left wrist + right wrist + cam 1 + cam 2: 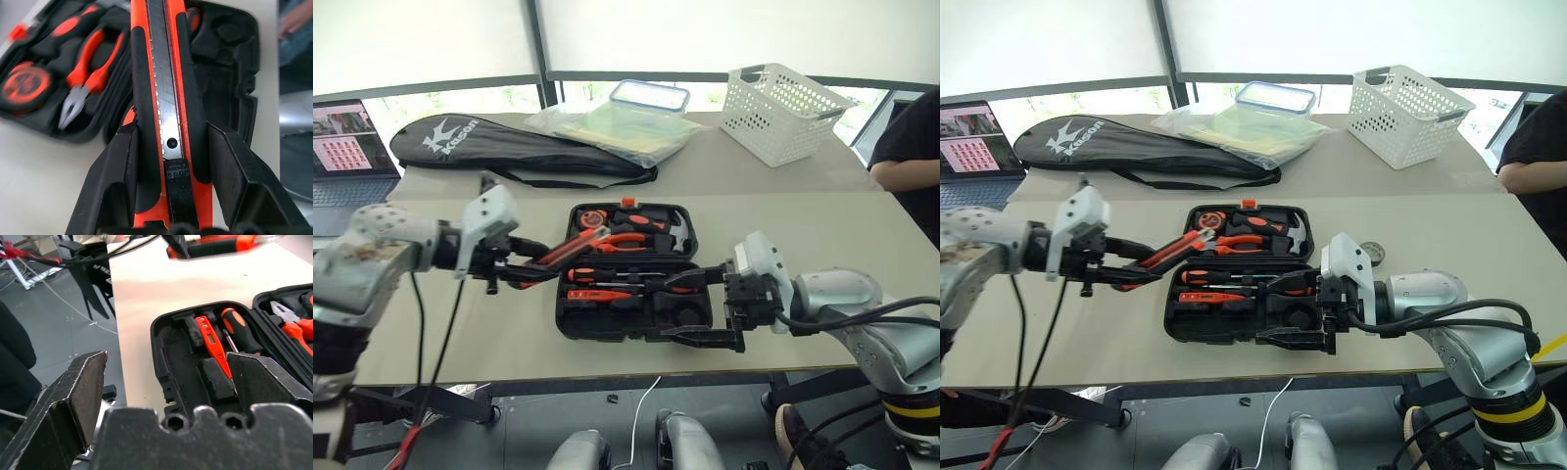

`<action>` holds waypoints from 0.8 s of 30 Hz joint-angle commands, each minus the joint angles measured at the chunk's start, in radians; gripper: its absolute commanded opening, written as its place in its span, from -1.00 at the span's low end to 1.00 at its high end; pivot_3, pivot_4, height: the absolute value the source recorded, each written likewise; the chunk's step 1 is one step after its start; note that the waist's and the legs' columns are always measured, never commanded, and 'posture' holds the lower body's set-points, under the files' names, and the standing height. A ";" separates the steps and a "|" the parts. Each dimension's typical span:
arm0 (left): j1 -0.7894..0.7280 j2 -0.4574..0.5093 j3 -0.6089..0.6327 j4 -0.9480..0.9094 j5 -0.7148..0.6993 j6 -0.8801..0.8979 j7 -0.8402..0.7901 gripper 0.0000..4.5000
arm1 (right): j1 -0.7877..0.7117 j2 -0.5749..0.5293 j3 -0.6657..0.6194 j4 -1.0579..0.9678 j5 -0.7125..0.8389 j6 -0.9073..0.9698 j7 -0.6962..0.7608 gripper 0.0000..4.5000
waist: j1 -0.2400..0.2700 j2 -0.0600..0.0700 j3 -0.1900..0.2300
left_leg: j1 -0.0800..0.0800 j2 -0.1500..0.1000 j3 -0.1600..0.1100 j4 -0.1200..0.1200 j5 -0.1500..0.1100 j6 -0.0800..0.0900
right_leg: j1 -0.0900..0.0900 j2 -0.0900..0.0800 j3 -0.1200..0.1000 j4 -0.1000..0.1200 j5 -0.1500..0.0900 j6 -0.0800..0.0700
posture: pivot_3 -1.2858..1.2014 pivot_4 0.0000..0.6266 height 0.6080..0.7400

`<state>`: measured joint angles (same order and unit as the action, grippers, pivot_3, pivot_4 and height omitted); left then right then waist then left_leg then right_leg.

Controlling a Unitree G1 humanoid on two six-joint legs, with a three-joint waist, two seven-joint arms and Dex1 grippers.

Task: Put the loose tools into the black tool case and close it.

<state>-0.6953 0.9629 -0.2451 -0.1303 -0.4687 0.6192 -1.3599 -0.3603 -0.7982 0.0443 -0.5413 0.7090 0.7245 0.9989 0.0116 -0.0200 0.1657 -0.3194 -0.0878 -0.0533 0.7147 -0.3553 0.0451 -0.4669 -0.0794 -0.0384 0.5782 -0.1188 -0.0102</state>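
The utility knife [572, 249] points at an angle away from the empty near slot [605, 321]. Next, my left gripper turns the knife parallel, puts it in, and then pushes its end down.
The black tool case [570, 323] lies open in the middle of the table. My left gripper [171, 129] is shut on the black-orange utility knife [563, 253] and holds it in the air over the case's left edge, blade end toward the case. A black-and-orange screwdriver [607, 274] and the slim orange tester screwdriver [210, 340] lie in the near half. Pliers [628, 238], a tape measure and a hammer sit in the far half. My right gripper [693, 308] hangs open at the case's front right corner, holding nothing. A small dark roll [1372, 254] lies on the table right of the case.
A long black racket bag [509, 147] lies behind the case, with a clear plastic box on a bag [636, 113] and a white basket [783, 108] further right. A laptop [347, 147] stands at the far left. A person in black [911, 147] is at the right edge.
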 commanded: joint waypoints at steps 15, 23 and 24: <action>-0.123 -0.160 -0.281 0.172 0.316 -0.133 -0.178 -0.28 | 0.105 -0.028 -0.098 -0.137 0.044 0.011 -0.107 1.00 | 0.000 0.000 0.000 | -0.003 0.001 0.002 0.003 -0.003 0.007 | -0.003 0.002 0.001 0.000 0.001 0.001 | 0.03 -0.52 1.00; -0.132 -0.212 -0.261 0.191 0.317 -0.087 -0.179 0.48 | 0.102 -0.030 -0.088 -0.123 0.033 -0.002 -0.105 1.00 | 0.000 -0.001 0.000 | -0.003 0.001 0.002 0.007 -0.003 0.008 | -0.001 0.002 0.001 0.001 0.001 0.002 | 0.03 -0.52 1.00; -0.135 -0.218 -0.250 0.190 0.306 -0.075 -0.178 0.65 | 0.100 -0.030 -0.086 -0.121 0.031 -0.004 -0.104 1.00 | 0.000 0.000 0.000 | -0.003 0.001 0.002 0.007 -0.003 0.008 | -0.001 0.002 0.001 0.001 0.001 0.002 | 0.03 -0.52 1.00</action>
<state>-0.8186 0.7514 -0.5232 0.0660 -0.1576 0.5305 -1.5407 -0.2521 -0.8179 -0.0204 -0.6414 0.7304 0.7313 0.8928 0.0119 -0.0205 0.1659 -0.3223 -0.0863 -0.0515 0.7213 -0.3588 0.0531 -0.4681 -0.0770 -0.0378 0.5789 -0.1177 -0.0083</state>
